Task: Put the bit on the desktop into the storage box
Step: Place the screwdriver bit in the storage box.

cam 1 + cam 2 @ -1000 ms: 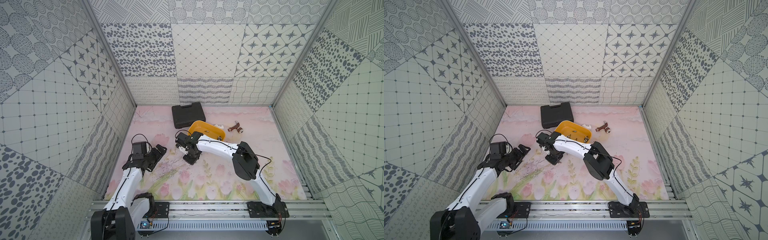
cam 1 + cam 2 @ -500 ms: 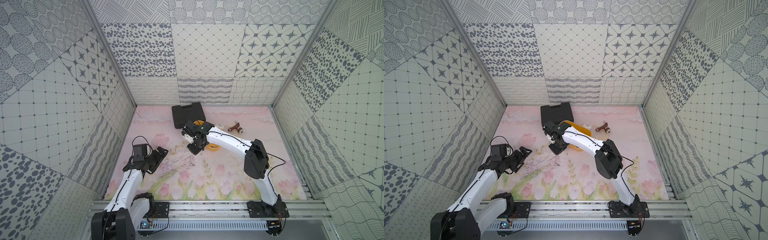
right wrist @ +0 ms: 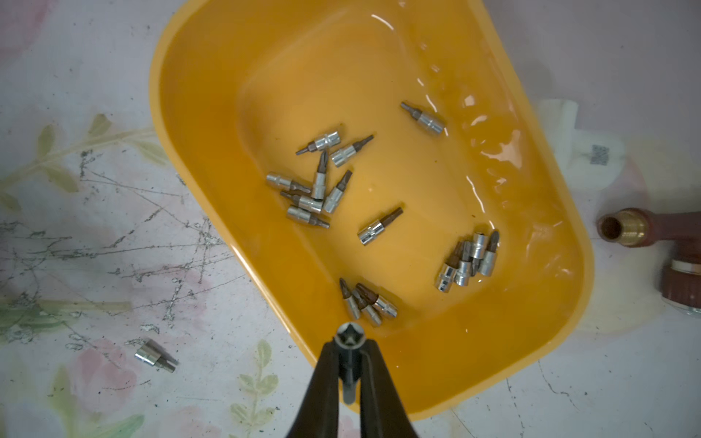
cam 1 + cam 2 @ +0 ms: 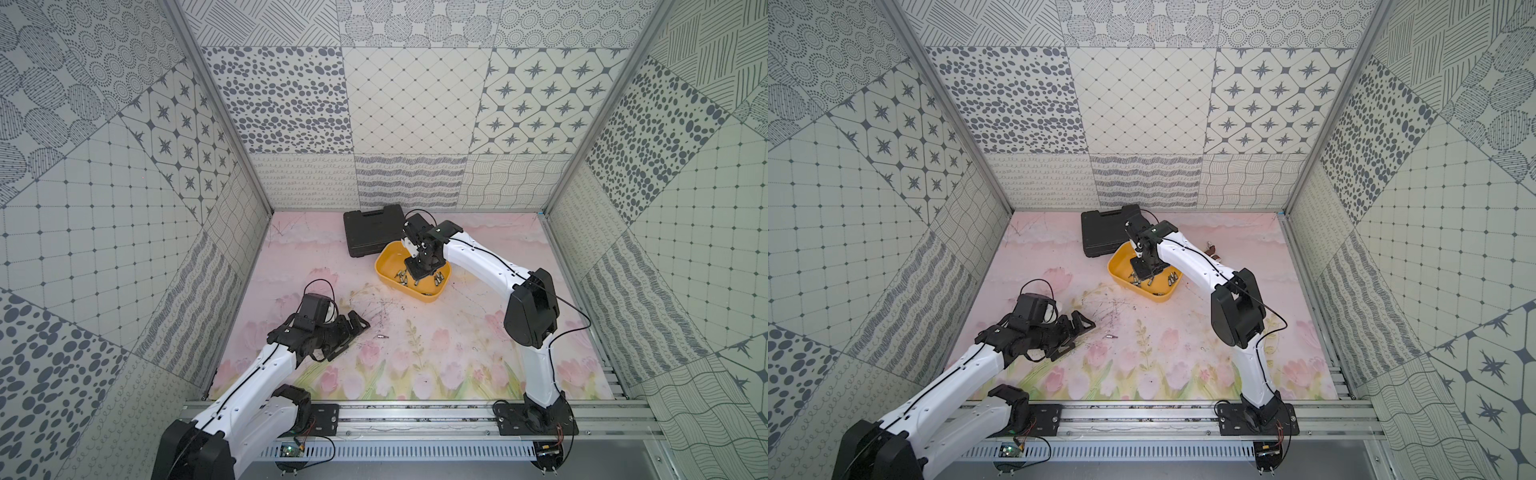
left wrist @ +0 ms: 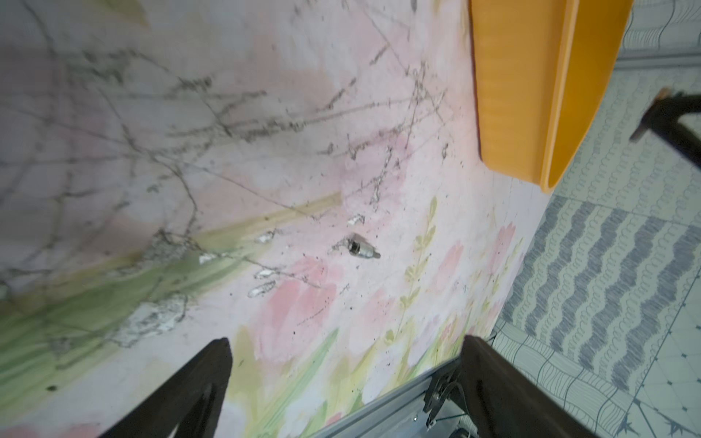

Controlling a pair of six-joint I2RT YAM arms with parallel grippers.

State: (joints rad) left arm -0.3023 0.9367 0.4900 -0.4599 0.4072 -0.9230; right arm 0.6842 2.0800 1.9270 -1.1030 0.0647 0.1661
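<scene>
The held bit (image 3: 350, 334) is hanging over the storage box's open bottom (image 3: 417, 240). My right gripper should keep going down inside the storage box's rim and let go of the bit there.
The storage box (image 4: 388, 259) (image 4: 1121, 266) is a shallow yellow tray at the back middle of the mat, and several silver bits (image 3: 315, 189) lie in it. My right gripper (image 4: 419, 272) (image 4: 1142, 272) (image 3: 349, 341) hangs over the box's near side, shut on a bit (image 3: 349, 336) seen end-on. One loose bit (image 4: 381, 335) (image 4: 1111, 335) (image 5: 363, 250) (image 3: 155, 355) lies on the mat in front of the box. My left gripper (image 4: 351, 338) (image 4: 1077, 336) (image 5: 343, 352) stands open, low over the mat just left of that loose bit and not touching it.
A black tool case (image 4: 372, 232) (image 4: 1104, 232) lies behind the box and touches its back corner. A red-brown fitting with a brass end (image 3: 645, 235) (image 4: 1212, 251) and a white plastic pipe fitting (image 3: 580, 151) lie right of the box. The metal rail (image 4: 415, 415) runs along the front.
My right gripper, still shut on its bit, has risen from the mat's middle and swung back over the yellow box. The left arm has moved right, towards the loose bit.
</scene>
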